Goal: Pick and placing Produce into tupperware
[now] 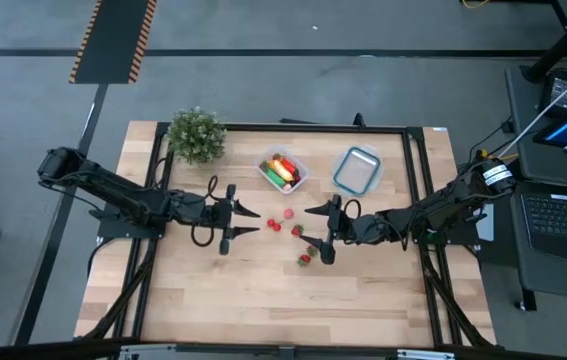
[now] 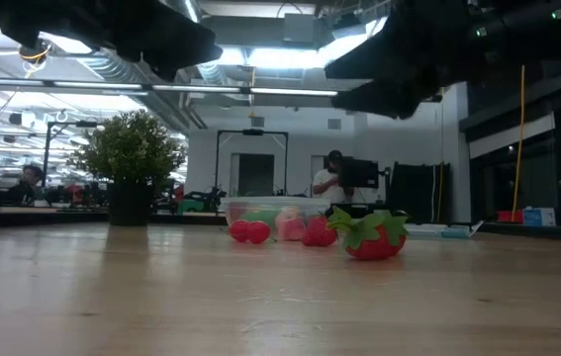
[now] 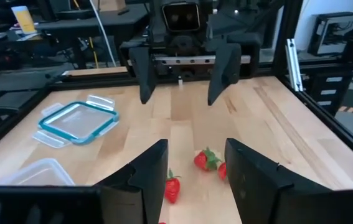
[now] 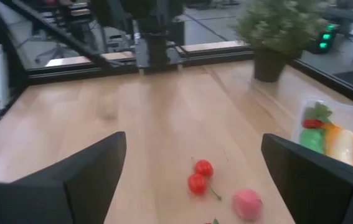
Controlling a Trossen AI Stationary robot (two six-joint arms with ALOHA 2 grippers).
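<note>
The robot's right gripper points level above the strawberries [image 1: 297, 230], so it should pull back and tilt its fingers down over the touching pair [image 1: 307, 256] nearest the bare wood before it closes.
The clear tupperware [image 1: 283, 171] stands at the table's far middle and holds a yellow banana, a green piece and a red piece [image 4: 337, 142]. Loose produce lies on the wood between my grippers: twin cherries [image 4: 200, 176], a pink piece [image 4: 246, 204] and small strawberries [image 3: 206, 160] [image 1: 308, 255]. My left gripper [image 1: 246, 220] hovers open left of them, pointing toward the table's right edge. My right gripper [image 1: 318, 232] hovers wide open right of them, facing the left one. Neither has anything between its fingers.
A clear blue-rimmed lid [image 1: 357, 170] lies flat to the right of the tupperware. A bushy potted plant [image 1: 196, 135] stands at the far left corner. Bare wood [image 1: 263, 300] stretches along the near half of the table. A black frame runs along the table's sides.
</note>
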